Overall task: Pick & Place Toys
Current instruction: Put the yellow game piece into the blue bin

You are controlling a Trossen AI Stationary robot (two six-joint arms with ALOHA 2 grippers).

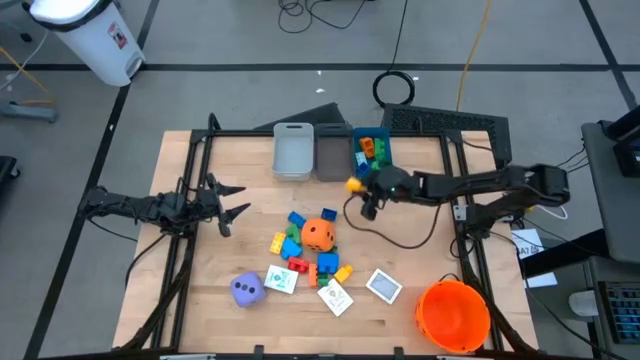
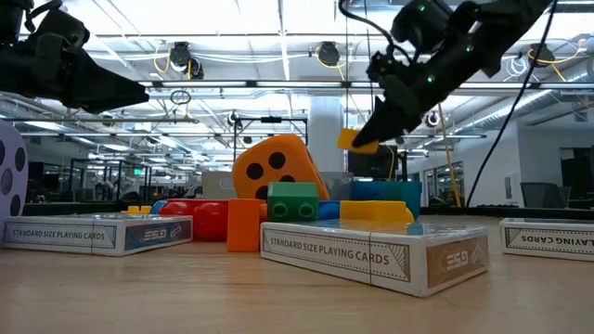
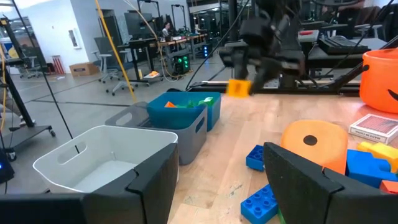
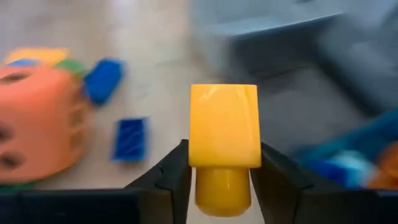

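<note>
I keep carrying the yellow block (image 1: 355,185) with my right gripper, since it hangs higher than the blue bin's rim, until it is over the blocks inside (image 1: 371,149), and then let it go.
My right gripper (image 1: 357,190) is shut on a yellow block (image 4: 224,134), in the air near the blue bin (image 1: 371,152) that holds several blocks; it also shows in the low view (image 2: 357,139) and the left wrist view (image 3: 238,87). The other toys lie mid-table: an orange die (image 1: 318,234), blue, green, red and yellow blocks (image 1: 292,245), a purple die (image 1: 247,289) and white card boxes (image 1: 383,286). My left gripper (image 1: 232,203) is open and empty at the table's left. My right gripper pinches the yellow block by its two opposite sides (image 4: 194,152) between its two fingers (image 4: 174,177), near the block's round stud end. The block is lifted clear of the table, well above the pile.
Two grey bins (image 1: 293,150) stand beside the blue one at the far edge. A big orange bucket (image 1: 454,314) stands at the near right corner. A black cable (image 1: 400,240) loops over the table right of the pile. Black frame rails (image 1: 190,170) run along both sides.
</note>
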